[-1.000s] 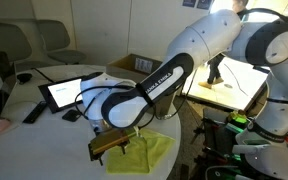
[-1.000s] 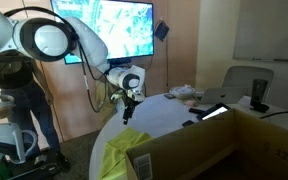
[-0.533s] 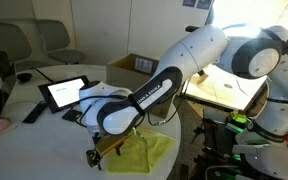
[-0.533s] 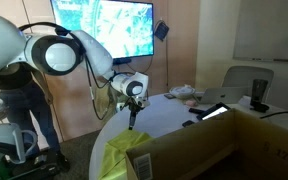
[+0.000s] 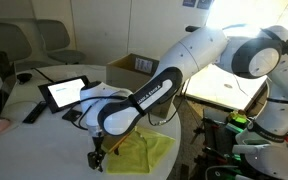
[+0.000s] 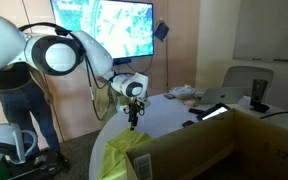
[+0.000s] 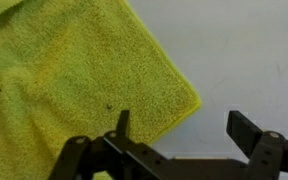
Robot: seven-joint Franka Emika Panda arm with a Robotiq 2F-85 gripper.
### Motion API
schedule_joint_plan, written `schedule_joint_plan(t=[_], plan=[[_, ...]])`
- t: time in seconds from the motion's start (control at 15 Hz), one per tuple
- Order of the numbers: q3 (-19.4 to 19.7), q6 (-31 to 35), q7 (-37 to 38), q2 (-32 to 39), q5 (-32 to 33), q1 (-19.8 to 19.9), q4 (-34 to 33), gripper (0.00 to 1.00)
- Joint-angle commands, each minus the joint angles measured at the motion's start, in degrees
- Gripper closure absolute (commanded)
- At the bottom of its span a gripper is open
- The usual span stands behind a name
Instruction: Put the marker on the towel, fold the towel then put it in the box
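My gripper should move back over the towel (image 7: 169, 88) before it closes and folds, because it hangs too far past the towel's corner (image 7: 195, 101) for a good pinch.
The yellow-green towel (image 5: 146, 150) lies on the white table's near edge; it also shows in an exterior view (image 6: 117, 156) and fills the left of the wrist view (image 7: 74, 80). My gripper (image 7: 184, 125) is open and empty. It hangs low over the towel's corner and the bare table beside it. It shows at the towel's left end in an exterior view (image 5: 99, 156) and above the table in an exterior view (image 6: 132, 118). The brown cardboard box (image 6: 219, 145) with its white label (image 6: 144, 166) stands close by, and also shows behind my arm (image 5: 134, 64). No marker shows on the table.
A tablet (image 5: 62, 93), a black remote-like bar (image 5: 32, 112) and a mouse (image 5: 24, 77) lie on the table. A person (image 6: 14, 110) stands beside the table under a wall screen (image 6: 119, 25). A laptop (image 6: 226, 96) lies behind the box.
My gripper has swung down and towards the towel's end, from a slant to pointing almost straight down at the table. It has barely moved in the last half second.
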State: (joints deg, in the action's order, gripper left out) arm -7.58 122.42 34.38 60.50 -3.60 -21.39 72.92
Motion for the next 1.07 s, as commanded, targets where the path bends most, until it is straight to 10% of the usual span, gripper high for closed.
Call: schedule_joint_plan(t=[0.0,0.47,1.0], plan=[[-0.83,2.11,-0.57,-6.62,-0.27,0.22,8.33,0.0],[-0.05,4.27,0.85,-17.52,-3.18,-1.78,24.8,0.0],[2.19,11.22,1.54,-16.57,-1.56,-2.92,26.65,0.0]])
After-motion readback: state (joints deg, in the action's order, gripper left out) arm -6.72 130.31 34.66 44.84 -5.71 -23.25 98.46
